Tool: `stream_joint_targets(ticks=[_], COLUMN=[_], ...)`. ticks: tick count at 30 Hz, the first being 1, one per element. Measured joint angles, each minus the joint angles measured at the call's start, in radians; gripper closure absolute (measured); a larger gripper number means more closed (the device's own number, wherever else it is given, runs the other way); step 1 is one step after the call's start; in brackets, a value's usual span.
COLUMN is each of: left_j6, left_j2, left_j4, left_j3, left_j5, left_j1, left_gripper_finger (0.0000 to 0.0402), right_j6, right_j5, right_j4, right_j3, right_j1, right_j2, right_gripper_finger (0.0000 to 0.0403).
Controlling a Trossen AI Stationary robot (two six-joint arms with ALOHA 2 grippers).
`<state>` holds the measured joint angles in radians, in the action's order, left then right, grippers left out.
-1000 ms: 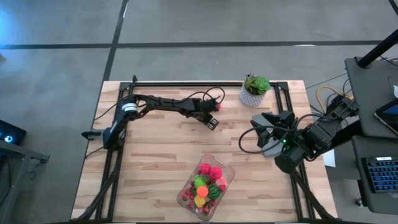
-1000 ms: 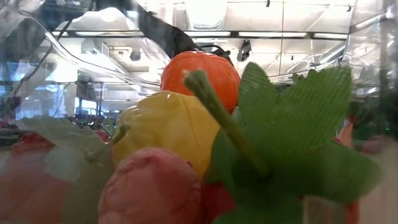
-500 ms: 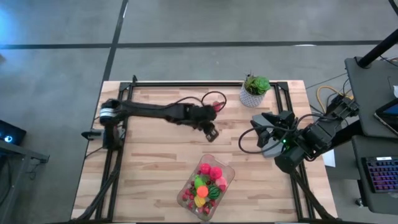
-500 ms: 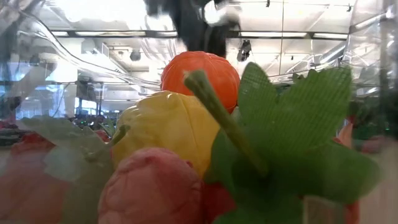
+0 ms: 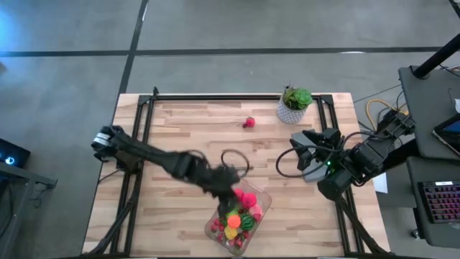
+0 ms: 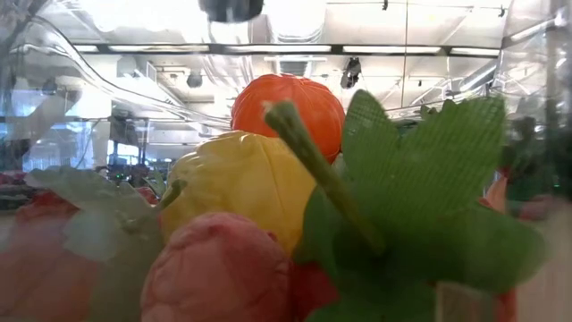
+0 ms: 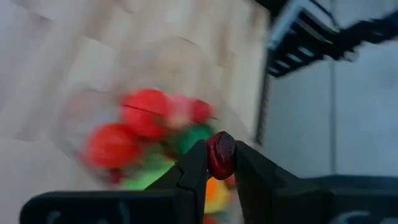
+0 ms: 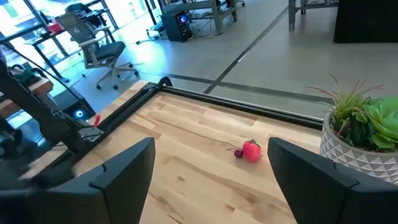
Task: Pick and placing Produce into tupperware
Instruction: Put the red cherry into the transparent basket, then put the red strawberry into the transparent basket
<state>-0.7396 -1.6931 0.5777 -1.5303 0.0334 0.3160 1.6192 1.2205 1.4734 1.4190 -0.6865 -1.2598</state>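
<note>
The dark red berry [image 7: 221, 155] is clear above the produce in the tupperware, so my left gripper should keep going toward the orange piece [image 5: 233, 221] and let go of the berry there.
The clear tupperware [image 5: 239, 212] stands near the table's front edge and holds produce in red, pink, orange, yellow and green. The low view looks through its wall at an orange piece [image 6: 288, 107], a yellow piece [image 6: 237, 183] and a green leaf [image 6: 420, 170]. My left gripper [image 5: 228, 188] hovers over the tupperware's far left corner, shut on a small dark red berry [image 7: 220, 155]. One red berry [image 5: 249, 123] lies on the table near the far edge. My right gripper [image 8: 211, 174] waits open at the table's right side. My left gripper pinches the dark red berry [image 7: 220, 163] between its two fingertips [image 7: 194, 165]. The fingers slant downward toward the tupperware. The berry is lifted clear, above the produce in the tupperware.
A leafy green plant in a white pot [image 5: 295, 104] stands at the far right, close to the loose berry [image 8: 250, 151]. Black frame rails [image 5: 215, 97] run along the table's far edge. Bare wood spreads across the table's left half and middle.
My left gripper has swung from the far side, beside the loose red berry, toward the table's near edge. It has risen and tipped downward, and it is now over the tupperware, still shut. The loose berry has stayed where it was.
</note>
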Motion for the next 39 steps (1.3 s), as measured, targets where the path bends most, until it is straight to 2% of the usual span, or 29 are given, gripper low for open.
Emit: stream_joint_targets(ticks=[7,11,15,20,24,32,35,39], left_j6=[-0.112,-0.122,-0.119,-0.144,-0.149,-0.192,-0.189,-0.182], left_j2=[-0.049,-0.089,-0.112,-0.147,-0.166,-0.171,-0.167,-0.138], left_j4=[-0.014,-0.025,-0.077,-0.123,-0.171,-0.183,-0.169,-0.138], left_j3=[0.0,0.0,0.0,0.0,-0.001,0.0,0.0,-0.001], left_j5=[0.007,0.05,0.147,0.198,0.2,0.198,0.198,0.202], left_j1=[0.087,0.085,0.052,0.029,0.021,-0.001,-0.018,-0.064], left_gripper_finger=[0.0352,0.0352,0.0352,0.0347,0.0309,0.0196,0.0178,0.0176], right_j6=[0.001,0.003,0.003,0.003,0.002,0.001,0.002,0.002], right_j5=[0.0,0.0,0.0,0.0,0.0,0.0,0.0,0.0], right_j4=[-0.003,-0.006,-0.011,-0.015,-0.016,-0.019,-0.02,-0.022], right_j3=[0.0,0.0,0.0,0.0,0.0,0.0,0.0,0.0], right_j1=[0.0,0.0,0.0,0.0,0.0,0.0,0.0,0.0], right_j2=[0.0,0.0,0.0,0.0,0.0,0.0,0.0,0.0], right_gripper_finger=[0.0093,0.0093,0.0098,0.01,0.0096,0.0096,0.01,0.01])
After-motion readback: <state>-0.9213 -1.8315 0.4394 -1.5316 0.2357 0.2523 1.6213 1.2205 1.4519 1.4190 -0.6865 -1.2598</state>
